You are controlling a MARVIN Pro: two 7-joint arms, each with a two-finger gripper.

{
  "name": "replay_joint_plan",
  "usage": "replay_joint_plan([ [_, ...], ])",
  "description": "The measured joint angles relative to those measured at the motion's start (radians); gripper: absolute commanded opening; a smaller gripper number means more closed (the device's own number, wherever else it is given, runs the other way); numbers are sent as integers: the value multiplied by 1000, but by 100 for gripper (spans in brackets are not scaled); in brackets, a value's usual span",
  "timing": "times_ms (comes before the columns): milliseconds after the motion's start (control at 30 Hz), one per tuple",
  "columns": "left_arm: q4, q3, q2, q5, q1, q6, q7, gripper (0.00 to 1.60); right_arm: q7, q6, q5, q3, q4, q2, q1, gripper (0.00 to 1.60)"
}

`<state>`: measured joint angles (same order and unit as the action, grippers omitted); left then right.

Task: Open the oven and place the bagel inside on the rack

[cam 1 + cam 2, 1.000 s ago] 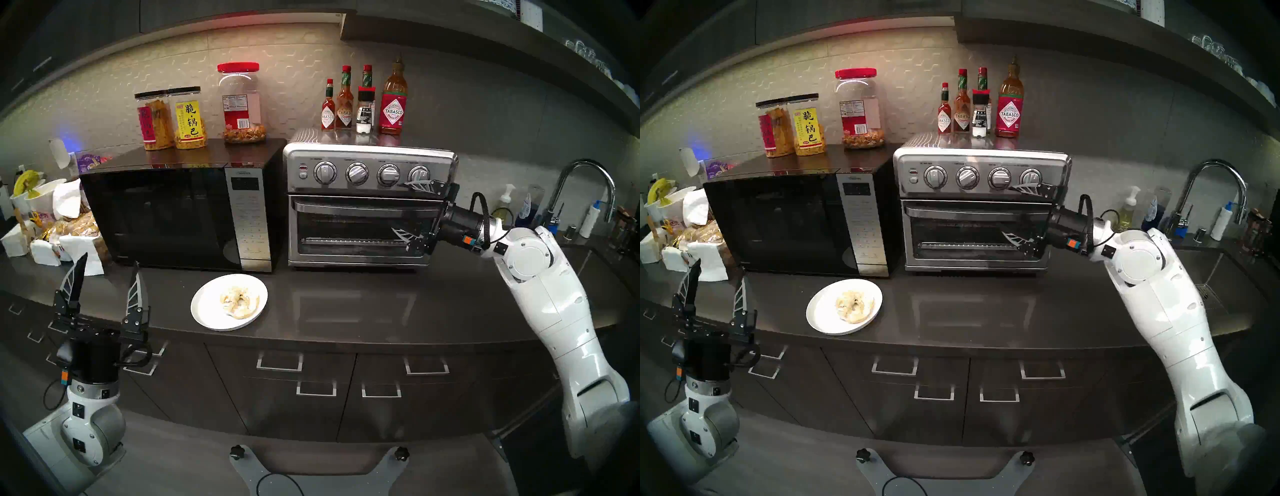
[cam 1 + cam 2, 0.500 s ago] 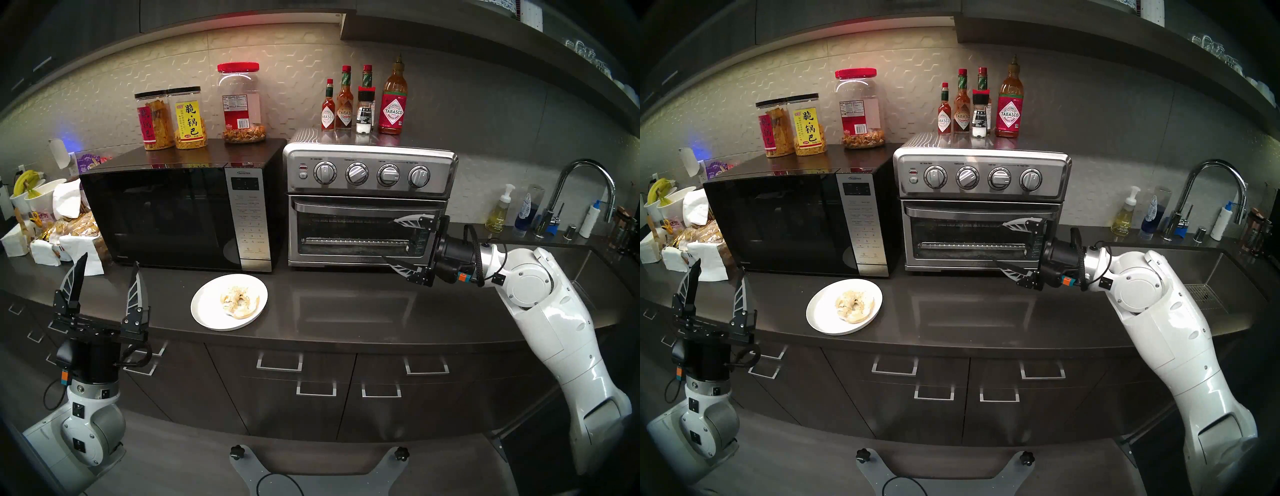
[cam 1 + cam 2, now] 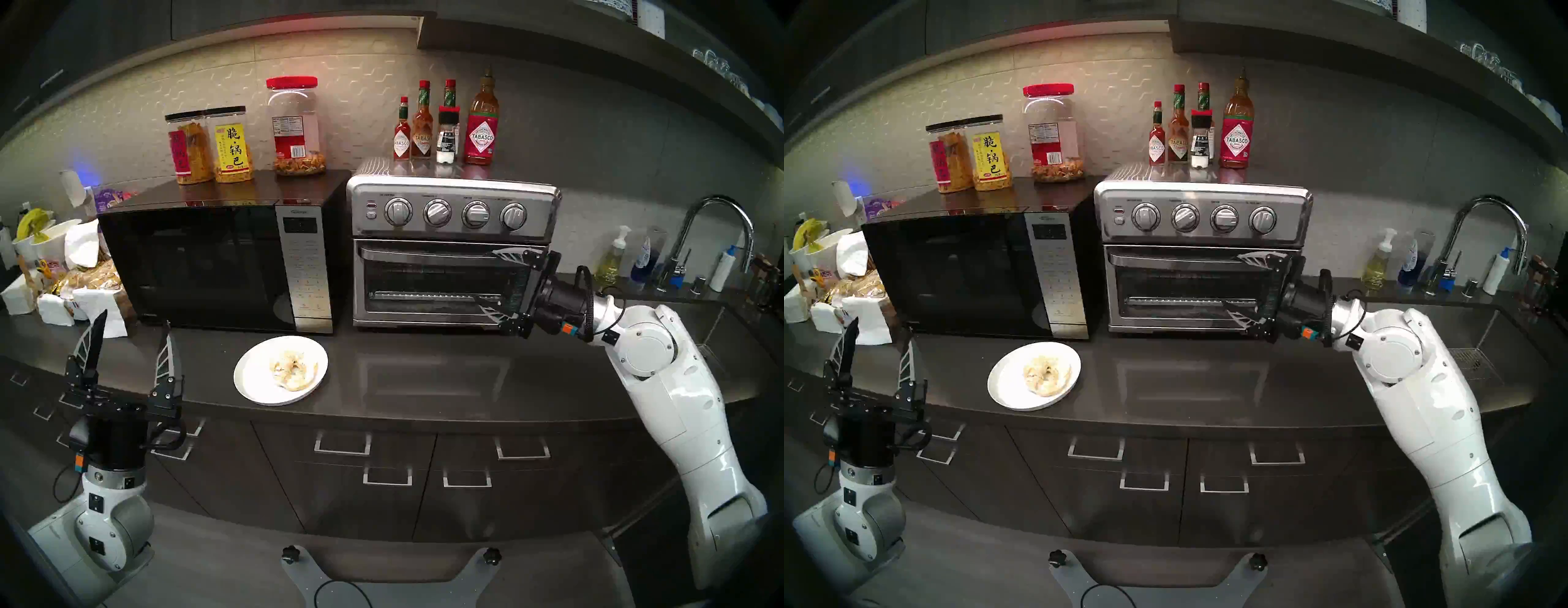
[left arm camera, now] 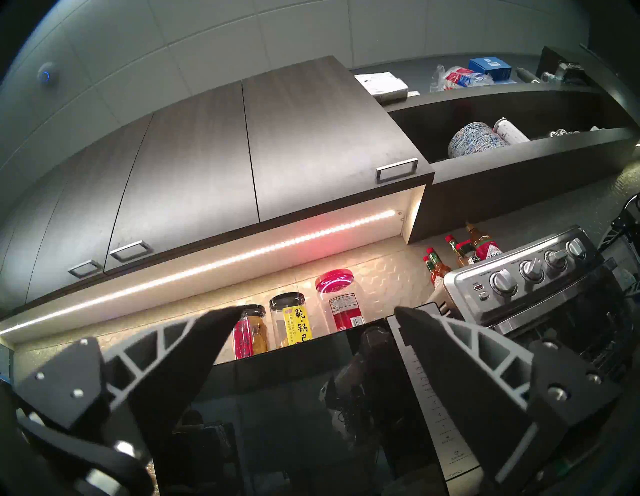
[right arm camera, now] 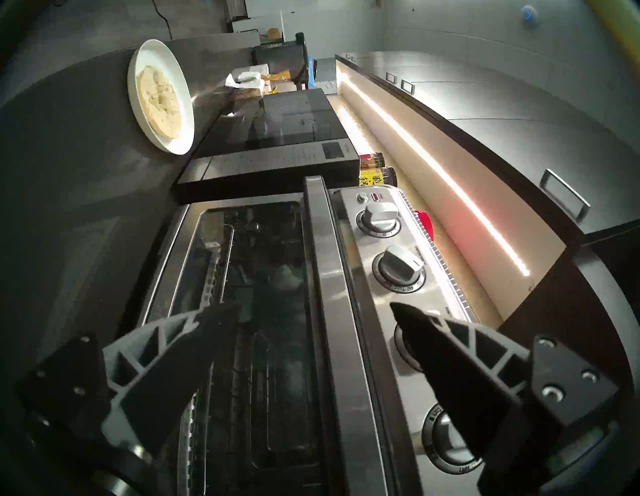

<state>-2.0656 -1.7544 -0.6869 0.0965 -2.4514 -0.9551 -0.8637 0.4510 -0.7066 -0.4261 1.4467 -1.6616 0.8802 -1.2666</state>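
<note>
My gripper will make the glass door (image 3: 433, 288) swing down and stay open about level when I pull, because the bar handle (image 3: 430, 256) runs across the top of the door and the hinge is at the bottom.
The stainless oven (image 3: 452, 204) stands on the counter with its glass door shut. Its bar handle (image 3: 424, 253) runs across the top of the door. My right gripper (image 3: 488, 279) is open at the door's right end. In the right wrist view the handle (image 5: 332, 311) passes between the two fingers of the right gripper (image 5: 313, 307), one over the glass and one over the knobs. The rack shows behind the glass. The bagel (image 3: 294, 368) lies on a white plate (image 3: 250, 378) in front of the microwave. My left gripper (image 3: 134, 320) points upward, open and empty, at the counter's front left.
A black microwave (image 3: 203, 263) stands left of the oven with snack jars (image 3: 229, 144) on top. Sauce bottles (image 3: 481, 127) sit on the oven. Bread bags and paper (image 3: 85, 280) crowd the far left. A faucet (image 3: 717, 229) and soap bottles are at the right.
The right gripper dropped from knob height to the door's lower edge, then rose so its upper finger is level with the handle. The left arm has not moved.
</note>
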Motion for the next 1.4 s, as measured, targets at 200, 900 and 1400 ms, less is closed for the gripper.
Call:
replay_joint_plan([
  [200, 0, 0, 0, 0, 0, 0, 0, 160, 17, 28, -21, -39, 34, 21, 39, 160],
  [900, 0, 0, 0, 0, 0, 0, 0, 160, 197, 115, 12, -88, 35, 24, 169, 57],
  [1400, 0, 0, 0, 0, 0, 0, 0, 160, 236, 127, -6, -127, 116, 45, 249, 55],
])
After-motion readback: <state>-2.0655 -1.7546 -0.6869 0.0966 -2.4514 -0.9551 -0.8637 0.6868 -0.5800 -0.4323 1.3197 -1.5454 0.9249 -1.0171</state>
